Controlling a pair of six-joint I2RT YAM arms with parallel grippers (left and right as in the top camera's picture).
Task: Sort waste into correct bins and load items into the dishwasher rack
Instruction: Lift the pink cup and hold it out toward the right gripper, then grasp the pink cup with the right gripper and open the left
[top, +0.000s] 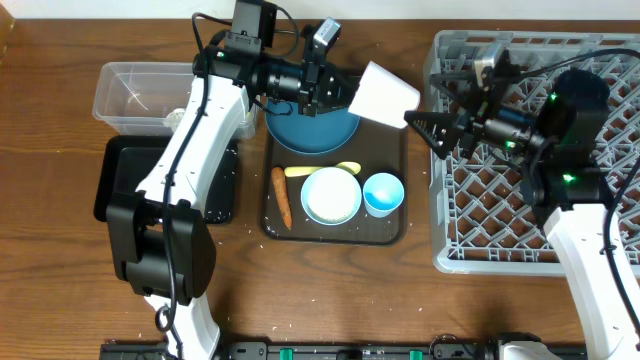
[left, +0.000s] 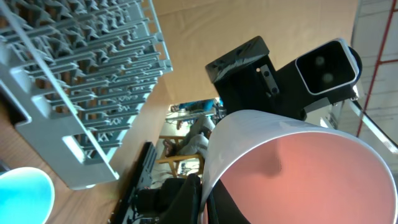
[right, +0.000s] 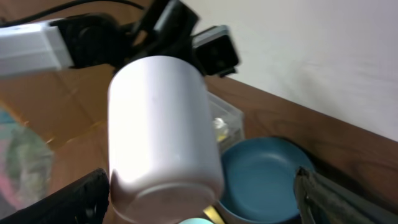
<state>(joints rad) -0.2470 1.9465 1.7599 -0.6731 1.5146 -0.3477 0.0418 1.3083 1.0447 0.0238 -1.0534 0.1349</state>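
Note:
I should take the cup's base (top: 411, 107) with my right gripper and put the cup rim down in the rack, because my left gripper is holding the pale pink cup (top: 363, 90) by its rim.
My left gripper (top: 342, 88) is shut on the rim of the pale pink cup (top: 386, 95) and holds it tilted in the air above the back right of the brown tray. In the left wrist view the cup's pink inside (left: 305, 180) fills the lower right of the frame, with a finger on each side of its rim (left: 207, 200). My right gripper (top: 428, 128) is open at the dishwasher rack's (top: 600, 250) left edge, with its fingers pointing at the cup's base. In the right wrist view the cup (right: 161, 124) hangs between the spread fingers (right: 199, 202), above the dark blue plate (right: 264, 177).
On the brown tray (top: 392, 236) lie the dark blue plate (top: 310, 132), a carrot (top: 282, 197), a pale yellow spoon (top: 318, 170), a light blue bowl (top: 331, 195) and a light blue cup (top: 383, 193). The clear tub (top: 130, 95) and the black tray (top: 118, 180) stand at the left.

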